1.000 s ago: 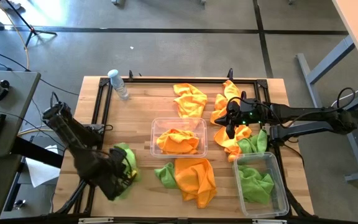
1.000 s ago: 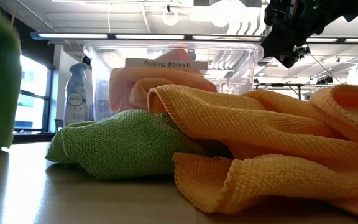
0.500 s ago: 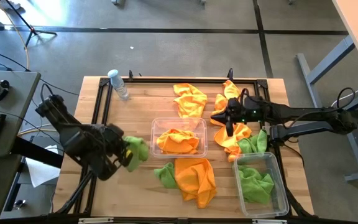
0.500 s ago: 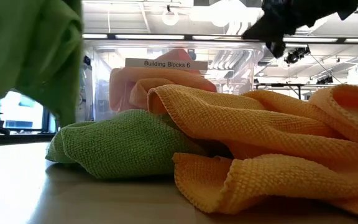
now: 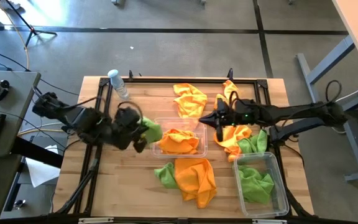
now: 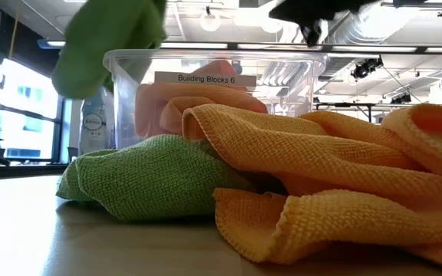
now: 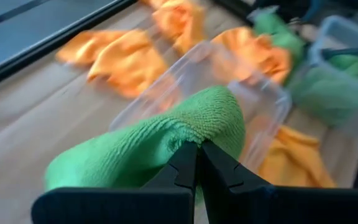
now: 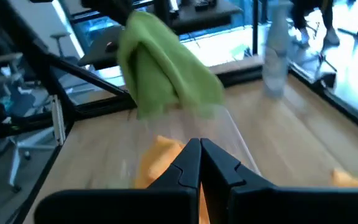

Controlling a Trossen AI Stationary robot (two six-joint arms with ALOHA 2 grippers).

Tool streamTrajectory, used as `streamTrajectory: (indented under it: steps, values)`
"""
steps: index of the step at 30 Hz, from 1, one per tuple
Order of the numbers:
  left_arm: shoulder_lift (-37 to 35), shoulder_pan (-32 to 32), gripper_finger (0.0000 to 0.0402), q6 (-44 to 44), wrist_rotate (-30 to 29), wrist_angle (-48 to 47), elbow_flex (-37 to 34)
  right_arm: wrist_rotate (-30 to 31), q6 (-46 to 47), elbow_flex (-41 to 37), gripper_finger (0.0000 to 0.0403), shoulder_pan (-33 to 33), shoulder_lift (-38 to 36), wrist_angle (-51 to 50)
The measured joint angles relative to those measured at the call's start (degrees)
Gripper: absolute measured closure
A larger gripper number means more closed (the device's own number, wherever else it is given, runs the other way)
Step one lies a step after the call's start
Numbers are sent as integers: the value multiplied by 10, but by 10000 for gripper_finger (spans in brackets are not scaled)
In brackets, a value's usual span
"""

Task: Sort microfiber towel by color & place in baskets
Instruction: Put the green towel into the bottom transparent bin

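The lime green towel (image 5: 152, 130) is in my left gripper, far from the basket of green towels (image 5: 257, 185). My right gripper should therefore take the towel and bring it to that basket.
My left gripper (image 5: 143, 132) is shut on a lime green towel (image 5: 151, 130) and holds it in the air at the left rim of the centre basket (image 5: 201, 123), a clear tub with an orange towel (image 5: 178, 141) in it. My right gripper (image 5: 218, 124) is shut and holds nothing; it hovers by that basket's right side, over orange towels (image 5: 235, 135). The second basket (image 5: 281, 186) at the near right holds green towels (image 5: 255, 185). In front of the centre basket a green towel (image 5: 164, 175) and an orange towel (image 5: 196, 180) lie crumpled on the table. My left gripper pinches the green towel between its two fingers at a bunched fold (image 7: 188, 134), coming at a downward slant from the table's left. The towel is lifted clear of the table, and its free part (image 8: 163, 68) hangs slack below the fingers.
An air freshener bottle (image 5: 118, 83) stands at the far left of the table. More orange towels (image 5: 189, 99) lie at the far side, and a green towel (image 5: 254, 143) lies beside the right basket. Bare wood (image 5: 123, 180) shows at the near left.
My left gripper has risen from the table's near left and swung toward the right and far side, carrying the green towel lifted clear up to the centre basket's left rim. My right gripper has shifted a little toward the left, closer to the centre basket.
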Motion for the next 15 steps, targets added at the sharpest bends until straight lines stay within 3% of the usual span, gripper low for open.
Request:
streamTrajectory:
  steps: [6,10,15]
  values:
    - [14,72,401,136,82,149,0,8,-73,131,359,30,82,-18]
    - [30,101,401,202,129,251,0,15,-109,214,301,40,127,-64]
    - [50,120,401,226,154,296,0,15,-109,286,221,46,170,-119]
